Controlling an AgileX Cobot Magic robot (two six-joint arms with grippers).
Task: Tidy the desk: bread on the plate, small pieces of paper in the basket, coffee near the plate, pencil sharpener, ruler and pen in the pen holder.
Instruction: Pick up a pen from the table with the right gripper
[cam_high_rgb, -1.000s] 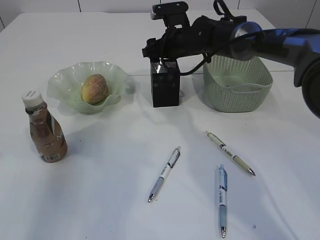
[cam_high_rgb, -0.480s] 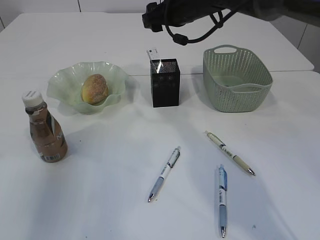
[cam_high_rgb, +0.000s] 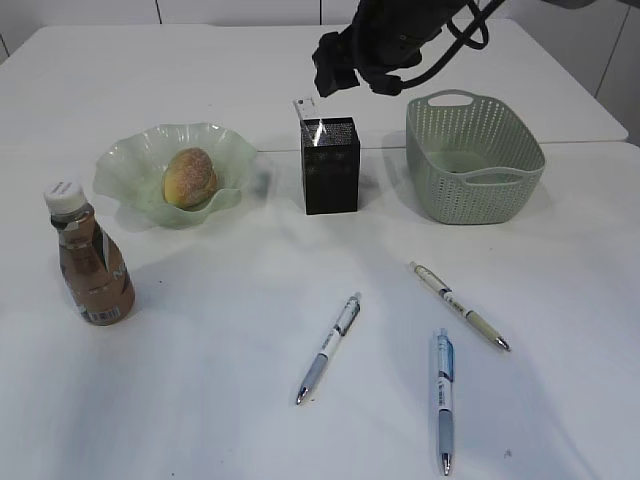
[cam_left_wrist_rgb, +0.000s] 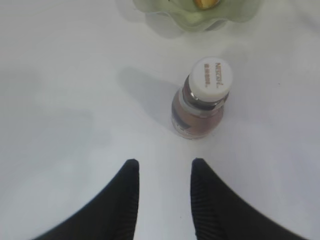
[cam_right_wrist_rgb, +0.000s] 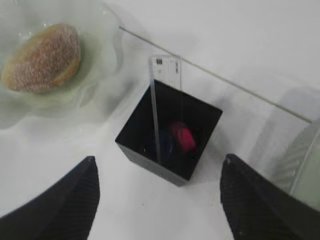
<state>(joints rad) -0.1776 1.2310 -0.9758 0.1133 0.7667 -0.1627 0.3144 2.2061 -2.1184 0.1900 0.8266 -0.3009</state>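
The beige pen (cam_high_rgb: 468, 314) is clear of the basket and doesn't touch the other pens, though the end of a blue one is close beside it. My open right gripper should keep moving toward the beige pen's body (cam_high_rgb: 455, 300) and close there.
The bread (cam_high_rgb: 190, 177) lies in the green wavy plate (cam_high_rgb: 125, 160), and the coffee bottle (cam_high_rgb: 90, 265) stands to its front left. A clear ruler (cam_high_rgb: 303, 106) leans in the black pen holder (cam_high_rgb: 331, 170); something red (cam_right_wrist_rgb: 182, 137) lies at the holder's bottom. Three pens (cam_high_rgb: 328, 348) (cam_high_rgb: 461, 306) (cam_high_rgb: 443, 398) lie on the table in front. My right gripper (cam_high_rgb: 335, 72) (cam_right_wrist_rgb: 158, 159) hangs open and empty above the holder. My left gripper (cam_left_wrist_rgb: 165, 162) is open, empty, just short of the coffee bottle (cam_left_wrist_rgb: 200, 100). No small pieces of paper show.
The green mesh basket (cam_high_rgb: 475, 155) stands right of the pen holder. The table's back edge runs behind it, and a seam crosses the table behind the plate and holder. The left arm is outside the exterior view.
My right arm has risen off the pen holder and drifted right, leaving the ruler standing in it. The left gripper has not moved.
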